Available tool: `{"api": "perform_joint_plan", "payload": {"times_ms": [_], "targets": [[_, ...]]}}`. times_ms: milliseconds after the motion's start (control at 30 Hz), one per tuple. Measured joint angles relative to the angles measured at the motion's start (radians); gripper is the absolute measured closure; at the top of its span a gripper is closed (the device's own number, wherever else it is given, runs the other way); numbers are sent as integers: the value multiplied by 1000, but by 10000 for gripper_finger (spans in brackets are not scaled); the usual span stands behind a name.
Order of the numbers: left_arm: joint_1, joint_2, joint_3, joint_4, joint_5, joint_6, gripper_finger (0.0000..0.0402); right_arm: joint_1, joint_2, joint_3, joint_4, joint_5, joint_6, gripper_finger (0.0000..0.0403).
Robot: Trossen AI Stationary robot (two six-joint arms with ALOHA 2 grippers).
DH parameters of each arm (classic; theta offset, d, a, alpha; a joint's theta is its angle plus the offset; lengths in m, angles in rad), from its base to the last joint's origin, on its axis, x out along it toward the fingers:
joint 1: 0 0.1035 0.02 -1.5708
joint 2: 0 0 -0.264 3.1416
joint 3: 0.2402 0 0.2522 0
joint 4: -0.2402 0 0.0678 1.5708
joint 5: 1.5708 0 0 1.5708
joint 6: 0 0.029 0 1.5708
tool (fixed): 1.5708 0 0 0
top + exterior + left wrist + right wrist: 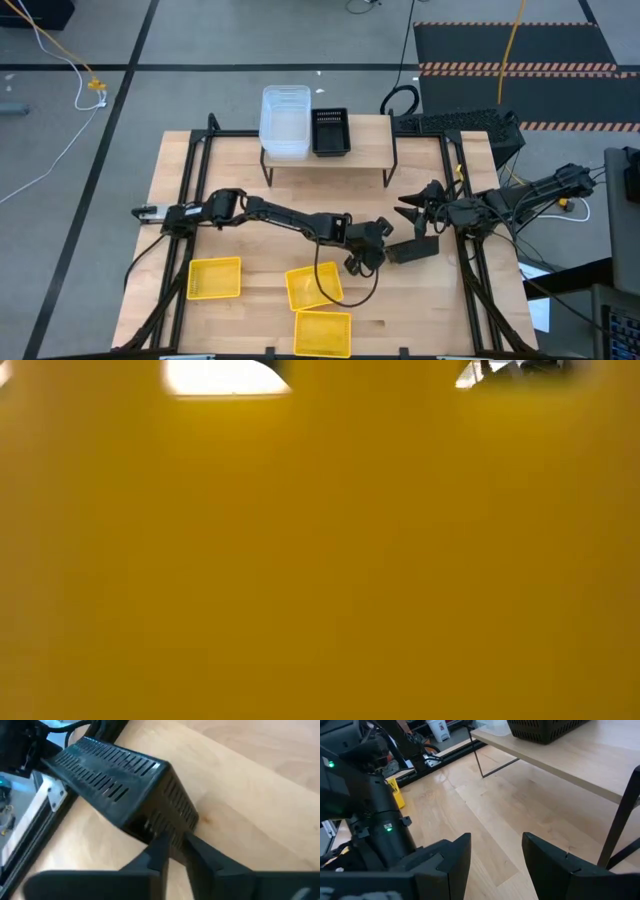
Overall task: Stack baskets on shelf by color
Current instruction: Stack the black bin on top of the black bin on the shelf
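The black basket point(415, 249) is tilted with its slotted side point(106, 767) up, so my left gripper should put it down upright and open before my right gripper reaches for it.
A black perforated basket point(412, 250) sits tilted near the table's right side, and my left gripper point(372, 257) is shut on its near end. My right gripper point(414, 205) hovers open just beyond it, toward the shelf, touching nothing. The shelf point(370, 150) stands at the far edge; on its plank rest a stack of clear baskets point(285, 122) and one black basket point(330, 132). Three yellow baskets point(215, 278), point(314, 287), point(323, 333) lie on the near part of the table. The low view is filled by a yellow basket's wall point(320, 560). My left gripper point(175, 842) pinches the black basket's end wall near a corner point(172, 825) between its two fingers point(159, 851), coming roughly level from the table's left. The basket point(115, 775) is tipped, one slotted face turned up; I cannot tell whether its lower edge touches the table.
The table frame's black rails point(462, 200) run along the right edge close to both grippers. A cable point(350, 300) loops from the left arm over the middle yellow basket. Bare plank point(370, 135) shows to the right of the black basket on the shelf. A keyboard point(455, 125) lies beyond.
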Motion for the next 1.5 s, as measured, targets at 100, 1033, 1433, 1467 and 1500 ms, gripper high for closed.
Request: {"api": "perform_joint_plan", "payload": {"times_ms": [100, 1033, 1433, 1467, 1500], "targets": [[0, 0, 0, -5, 1, -61, 301, 0, 0, 0, 0, 0, 2, 232], [153, 0, -78, 273, 405, -238, 241, 0, 0, 0, 4, -2, 2, 232], [146, 2, -131, 312, 430, -161, 261, 0, 0, 0, 42, -2, -27, 232], [143, 2, -132, 310, 430, -152, 261, 0, 0, 0, 40, -2, -27, 232], [139, 2, -133, 309, 430, -138, 261, 0, 0, 0, 39, -3, -27, 232]]}}
